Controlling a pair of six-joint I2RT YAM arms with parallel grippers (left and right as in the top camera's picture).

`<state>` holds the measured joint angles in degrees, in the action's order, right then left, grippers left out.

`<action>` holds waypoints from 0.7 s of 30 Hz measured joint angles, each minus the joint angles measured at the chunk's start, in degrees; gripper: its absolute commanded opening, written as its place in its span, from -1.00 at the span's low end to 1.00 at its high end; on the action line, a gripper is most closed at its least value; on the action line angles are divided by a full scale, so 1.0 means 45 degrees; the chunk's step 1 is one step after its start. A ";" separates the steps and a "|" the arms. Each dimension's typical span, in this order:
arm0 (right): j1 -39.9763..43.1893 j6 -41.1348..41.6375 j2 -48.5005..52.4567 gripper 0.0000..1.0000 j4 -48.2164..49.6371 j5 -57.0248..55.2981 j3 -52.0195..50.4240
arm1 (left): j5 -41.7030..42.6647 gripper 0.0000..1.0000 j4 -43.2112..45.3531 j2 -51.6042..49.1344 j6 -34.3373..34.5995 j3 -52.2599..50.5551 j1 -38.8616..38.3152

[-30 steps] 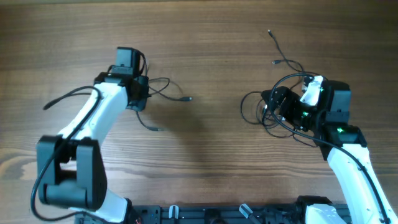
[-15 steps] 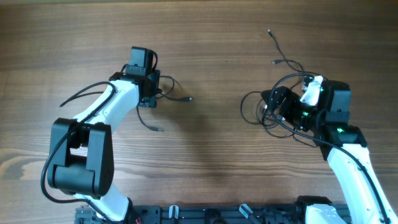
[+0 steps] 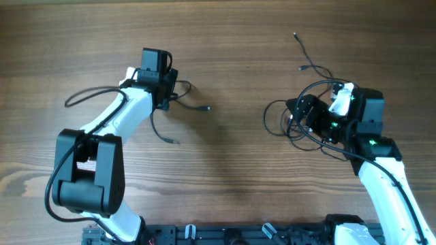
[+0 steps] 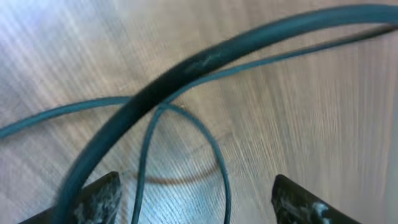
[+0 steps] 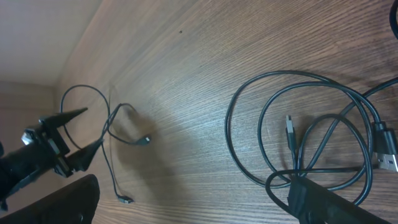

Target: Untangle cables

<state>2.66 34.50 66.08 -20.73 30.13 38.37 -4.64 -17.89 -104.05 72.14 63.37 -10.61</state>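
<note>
The thin black cable [image 3: 189, 105] is lying loose near the tangled loops. Next, my left gripper pinches both parts of this cable and brings it to the table's far corner [image 3: 41, 64].
One thin black cable [image 3: 193, 105] lies loose beside my left gripper [image 3: 169, 92], with small plugs at its two ends. In the left wrist view two strands of this cable [image 4: 219, 163] run between the wide-apart fingers of the left gripper [image 4: 202, 204], which is open and grips nothing. The other cables [image 3: 281, 117] form overlapping loops at the right, and one strand [image 3: 310, 65] trails toward the far edge. My right gripper [image 3: 298, 114] hovers open over the loops [image 5: 311, 124]; its right finger [image 5: 336, 202] sits above a strand.
A thicker dark cable [image 4: 186, 68] crosses the left wrist view above the table. The left arm's own cable [image 3: 88, 97] arcs out to the left. Bare wooden tabletop [image 3: 231, 163] lies between the two arms.
The left arm has swung right and toward the far side, and its jaws have gone from shut to open. The loose cable stays where it lay. The right arm has not moved.
</note>
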 measured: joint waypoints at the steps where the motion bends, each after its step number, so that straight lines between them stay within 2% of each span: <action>1: 0.0000 0.0000 0.0000 1.00 0.0000 0.0000 0.0000 | 0.0000 0.81 -0.0015 0.0000 -0.0602 0.0000 0.0000; 5: 0.0000 0.0000 0.0000 0.99 0.0000 0.0000 0.0000 | 0.0000 0.97 -0.0699 0.0000 -0.3502 0.0000 0.0000; 14: 0.0000 0.0000 0.0000 1.00 0.0000 0.0000 0.0000 | -0.0238 1.00 -0.1982 -0.0005 -0.8247 0.0000 0.0000; 21: 0.0000 0.0000 0.0000 0.99 0.0000 0.0000 0.0000 | -0.0364 0.99 -0.2127 -0.0665 -0.9967 0.0000 0.0000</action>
<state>2.66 34.50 66.08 -20.73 30.13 38.37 -6.28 -27.46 -107.04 27.29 63.37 -10.61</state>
